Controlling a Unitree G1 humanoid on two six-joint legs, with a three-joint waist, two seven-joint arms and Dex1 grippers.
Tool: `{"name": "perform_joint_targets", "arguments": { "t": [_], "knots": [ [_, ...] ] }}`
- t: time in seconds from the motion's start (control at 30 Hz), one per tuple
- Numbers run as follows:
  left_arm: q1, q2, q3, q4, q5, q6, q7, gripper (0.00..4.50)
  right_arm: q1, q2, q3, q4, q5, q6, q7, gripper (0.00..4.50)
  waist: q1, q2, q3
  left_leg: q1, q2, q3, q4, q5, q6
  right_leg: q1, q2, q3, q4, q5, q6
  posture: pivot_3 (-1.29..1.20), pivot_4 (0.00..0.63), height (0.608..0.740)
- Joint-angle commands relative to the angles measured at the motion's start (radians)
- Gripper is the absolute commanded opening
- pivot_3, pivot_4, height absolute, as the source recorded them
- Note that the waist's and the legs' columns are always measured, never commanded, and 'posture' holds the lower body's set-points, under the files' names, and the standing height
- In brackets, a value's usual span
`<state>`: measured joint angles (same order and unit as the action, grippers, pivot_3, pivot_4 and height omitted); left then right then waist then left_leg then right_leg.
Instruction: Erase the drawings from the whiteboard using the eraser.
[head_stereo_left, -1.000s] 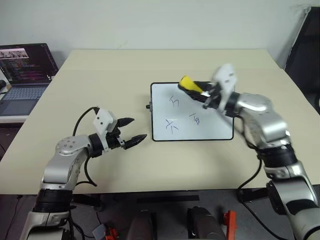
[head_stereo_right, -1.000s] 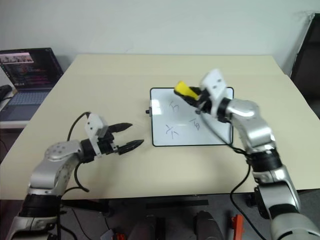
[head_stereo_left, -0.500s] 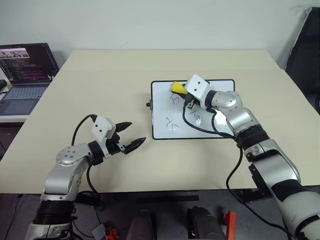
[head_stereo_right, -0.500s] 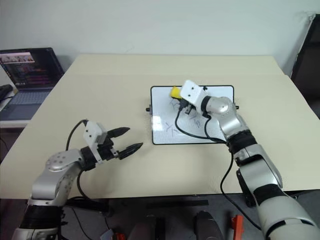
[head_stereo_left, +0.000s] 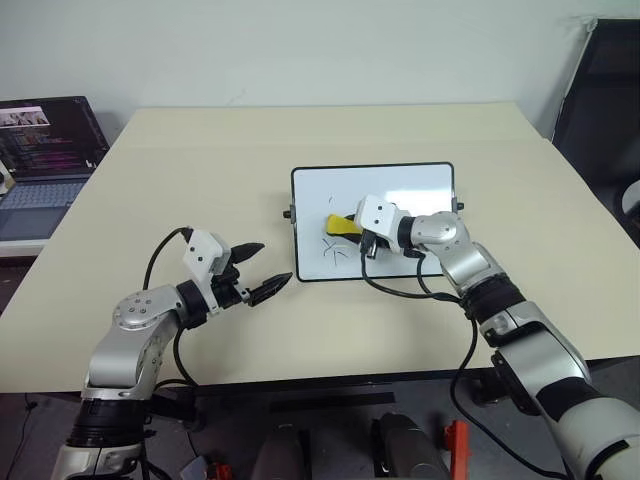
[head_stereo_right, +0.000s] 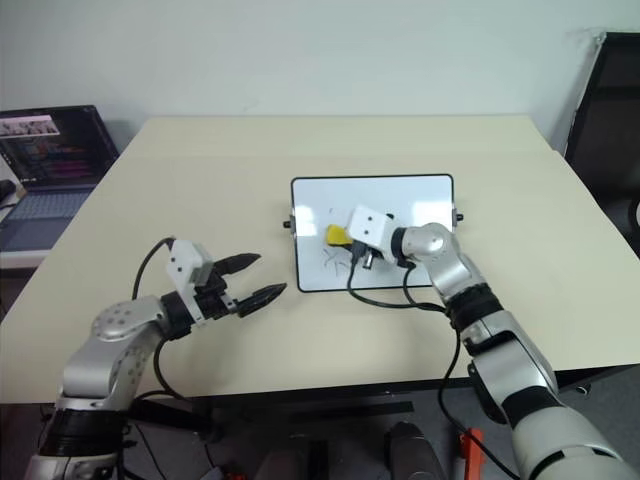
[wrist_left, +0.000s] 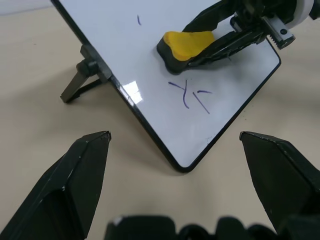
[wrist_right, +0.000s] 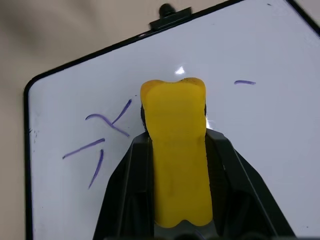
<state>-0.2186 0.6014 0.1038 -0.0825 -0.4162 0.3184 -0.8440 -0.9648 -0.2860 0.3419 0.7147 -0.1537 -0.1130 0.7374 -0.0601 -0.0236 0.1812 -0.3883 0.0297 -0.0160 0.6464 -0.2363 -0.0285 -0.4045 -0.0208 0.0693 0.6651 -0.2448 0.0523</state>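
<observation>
A short stray stroke (head_stereo_left: 331, 200) shows farther up the board, past the eraser. My right gripper should sweep up over that stroke before it wipes the scribble.
The whiteboard (head_stereo_left: 410, 190) stands tilted on small legs at the table's middle. My right gripper (head_stereo_left: 345, 228) is shut on the yellow eraser (head_stereo_left: 338, 226), which is pressed onto the board's left half. One of the drawings, a thin dark scribble (head_stereo_left: 335, 253), sits just beside the eraser toward the board's near left corner (wrist_right: 95, 142). A short stray stroke (wrist_left: 139, 20) shows farther up the board, and another stroke (wrist_right: 245, 82) on the eraser's other side. My left gripper (head_stereo_left: 266, 267) hovers open over the table, off the board's near left corner, holding nothing.
An open laptop (head_stereo_left: 45, 150) stands on a side desk at the far left. A dark chair back (head_stereo_left: 600, 90) is at the far right. Cables hang from both wrists. The tan table (head_stereo_left: 200, 180) has bare room around the board.
My right gripper came down and leftward with the eraser, from above the board's top onto its left half. Where three scribbles showed, one scribble and short strokes show. The left gripper stayed put.
</observation>
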Motion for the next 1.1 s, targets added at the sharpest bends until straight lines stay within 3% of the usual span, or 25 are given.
{"name": "perform_joint_targets", "arguments": {
  "t": [0.03, 0.17, 0.6, 0.73, 1.1],
  "knots": [
    [-0.022, 0.001, 0.009, -0.017, -0.011, -0.006, -0.009, 4.5, -0.091, -0.015, -0.074, 0.132, -0.031, -0.01, -0.17, 1.0, 0.0, 0.0, 0.0, 0.0, 0.0, 0.0, 0.0, 0.001, 0.0, 0.0, 0.0, 0.0, 0.0, 0.001, 0.0, 0.0, 0.15, 0.74],
    [-0.037, -0.012, 0.012, -0.017, -0.02, -0.004, -0.005, 4.5, -0.147, 0.019, -0.09, 0.232, -0.052, -0.043, -0.286, 1.0, 0.001, 0.0, 0.0, 0.0, 0.0, 0.0, -0.001, 0.003, -0.001, 0.0, 0.0, 0.0, -0.001, 0.001, -0.002, 0.0, 0.15, 0.74],
    [-0.038, 0.026, 0.077, -0.06, -0.057, 0.013, 0.005, 4.5, -0.005, 0.078, 0.034, 0.093, -0.091, -0.036, -0.029, 1.0, -0.029, -0.001, 0.0, 0.0, 0.001, -0.001, -0.002, 0.003, -0.001, -0.001, 0.001, 0.0, 0.0, 0.001, -0.001, 0.0, 0.15, 0.74],
    [-0.072, 0.051, 0.1, -0.075, -0.066, 0.021, 0.013, 4.5, 0.007, 0.083, 0.011, 0.063, -0.064, 0.011, -0.023, 1.0, -0.027, -0.001, 0.0, 0.0, 0.001, -0.002, -0.002, 0.003, -0.001, 0.0, 0.001, -0.001, 0.0, 0.001, -0.001, 0.0, 0.15, 0.74],
    [-0.084, 0.039, 0.084, -0.099, -0.064, 0.045, 0.014, 4.5, -0.133, 0.081, -0.036, 0.205, -0.123, 0.03, -0.296, 1.0, -0.024, -0.001, 0.0, 0.0, 0.0, -0.002, -0.002, 0.003, -0.001, 0.0, 0.001, 0.0, -0.001, 0.0, -0.001, 0.0, 0.15, 0.74]
  ]
}}
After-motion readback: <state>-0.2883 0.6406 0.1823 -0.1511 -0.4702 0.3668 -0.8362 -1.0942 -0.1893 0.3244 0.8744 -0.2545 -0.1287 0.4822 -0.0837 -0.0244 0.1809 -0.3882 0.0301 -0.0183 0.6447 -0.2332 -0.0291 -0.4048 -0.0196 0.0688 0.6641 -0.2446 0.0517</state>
